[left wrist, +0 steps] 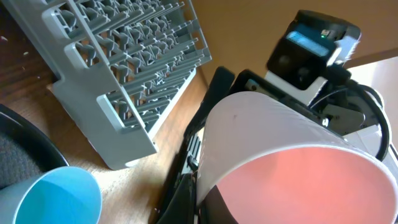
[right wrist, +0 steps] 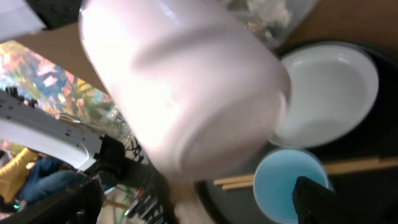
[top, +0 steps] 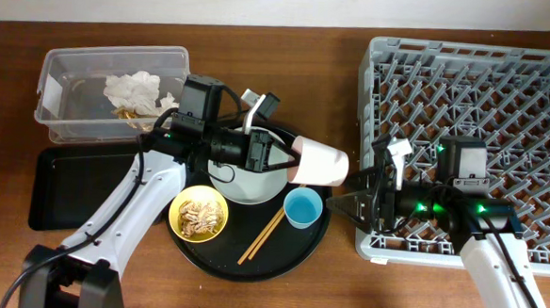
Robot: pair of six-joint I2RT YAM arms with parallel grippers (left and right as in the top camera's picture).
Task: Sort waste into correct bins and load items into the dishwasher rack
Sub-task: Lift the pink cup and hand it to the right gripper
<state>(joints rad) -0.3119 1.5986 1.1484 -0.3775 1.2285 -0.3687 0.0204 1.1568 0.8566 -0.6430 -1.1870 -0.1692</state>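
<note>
Next, my right gripper takes the cup (top: 337,168) by its base and loads it, because my left gripper is pinching the pink cup's rim (top: 300,165) short of the grey rack.
My left gripper (top: 292,161) is shut on the rim of the pink cup (top: 324,163) and holds it on its side above the right edge of the round black tray. The cup takes up part of the left wrist view (left wrist: 292,155) and the right wrist view (right wrist: 186,87). My right gripper (top: 352,204) is open, just right of and a little in front of the cup, over the left edge of the grey rack (top: 485,108); its fingers (right wrist: 193,205) spread wide near the cup's base. The blue cup (top: 302,208), white plate (top: 250,179), chopsticks (top: 263,236) and yellow bowl (top: 198,214) with tan scraps sit on the round tray.
The clear tub (top: 63,67) at the back left holds white tissue (top: 135,90) and a gold-brown scrap (top: 126,114). The flat black tray (top: 66,185) lies in front of it. The round black tray (top: 279,263) sits between the arms. The rack's corner (left wrist: 124,143) is close to the blue cup (left wrist: 56,196).
</note>
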